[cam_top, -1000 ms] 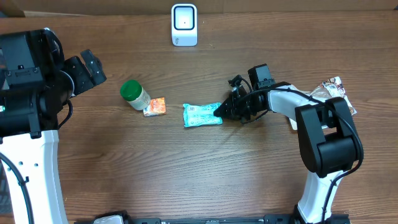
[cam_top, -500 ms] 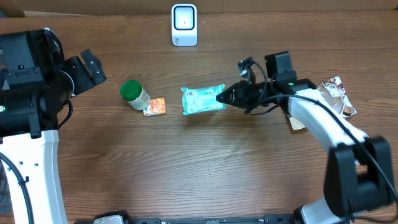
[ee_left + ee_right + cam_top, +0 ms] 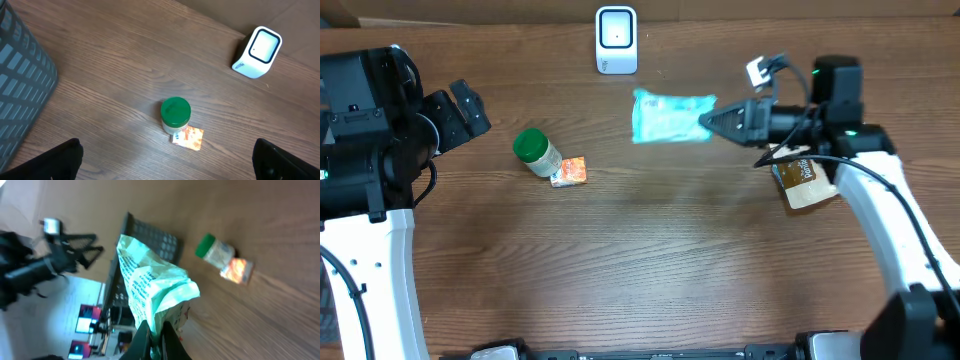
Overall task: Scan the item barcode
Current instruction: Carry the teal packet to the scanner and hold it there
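Observation:
The teal snack packet points past the front of the white barcode scanner, so the robot's right gripper should swing toward the scanner and tilt the packet over its window.
A teal snack packet hangs in the air, right of the white barcode scanner and nearer the table's front than it. My right gripper is shut on the packet's right end. In the right wrist view the crumpled packet rises from the pinched gripper. My left gripper stands open at the far left with nothing in it. In the left wrist view the left gripper looks down on the table, with the scanner at the upper right.
A green-capped bottle stands against a small orange packet left of centre. A brown packet lies under the right arm. A grey mesh basket stands at the left edge.
My right gripper has lifted the teal packet off the table and carried it back and to the right, level with the scanner's right side. The left arm has not moved.

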You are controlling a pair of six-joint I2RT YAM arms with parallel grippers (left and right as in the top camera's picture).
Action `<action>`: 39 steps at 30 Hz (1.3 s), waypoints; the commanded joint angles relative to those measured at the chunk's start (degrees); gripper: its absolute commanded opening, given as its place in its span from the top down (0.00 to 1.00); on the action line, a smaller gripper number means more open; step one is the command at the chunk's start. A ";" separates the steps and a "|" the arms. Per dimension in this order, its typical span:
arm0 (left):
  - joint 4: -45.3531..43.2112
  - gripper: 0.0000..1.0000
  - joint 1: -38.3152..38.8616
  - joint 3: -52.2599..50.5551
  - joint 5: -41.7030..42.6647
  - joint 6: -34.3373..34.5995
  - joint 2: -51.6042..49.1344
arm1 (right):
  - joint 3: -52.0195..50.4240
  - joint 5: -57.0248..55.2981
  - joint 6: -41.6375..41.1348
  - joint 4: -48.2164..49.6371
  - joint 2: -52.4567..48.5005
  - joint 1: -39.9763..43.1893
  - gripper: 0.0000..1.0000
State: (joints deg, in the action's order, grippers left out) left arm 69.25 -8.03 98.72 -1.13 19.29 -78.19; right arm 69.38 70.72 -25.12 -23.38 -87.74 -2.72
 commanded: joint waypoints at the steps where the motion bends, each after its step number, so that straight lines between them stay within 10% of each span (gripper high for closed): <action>1: -0.07 0.01 -0.24 -0.09 -0.37 -0.48 -0.28 | 4.72 4.09 -3.89 0.59 6.14 1.18 0.96; 18: -0.07 0.01 -0.24 -0.09 -0.37 -0.48 -0.28 | 7.58 0.98 -5.97 0.24 14.78 1.33 0.96; 31: -0.07 0.01 -0.24 -0.09 -0.39 -0.48 -0.28 | 8.48 -42.36 -2.58 -11.78 14.45 -10.23 0.96; 39: -0.07 0.00 -0.24 -0.09 -0.39 -0.46 -0.28 | 29.24 -61.75 8.55 -20.70 2.03 -19.34 0.96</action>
State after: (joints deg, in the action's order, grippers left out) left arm 69.25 -8.03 98.72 -1.13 19.29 -78.19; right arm 90.32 20.86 -23.03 -43.46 -81.54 -19.35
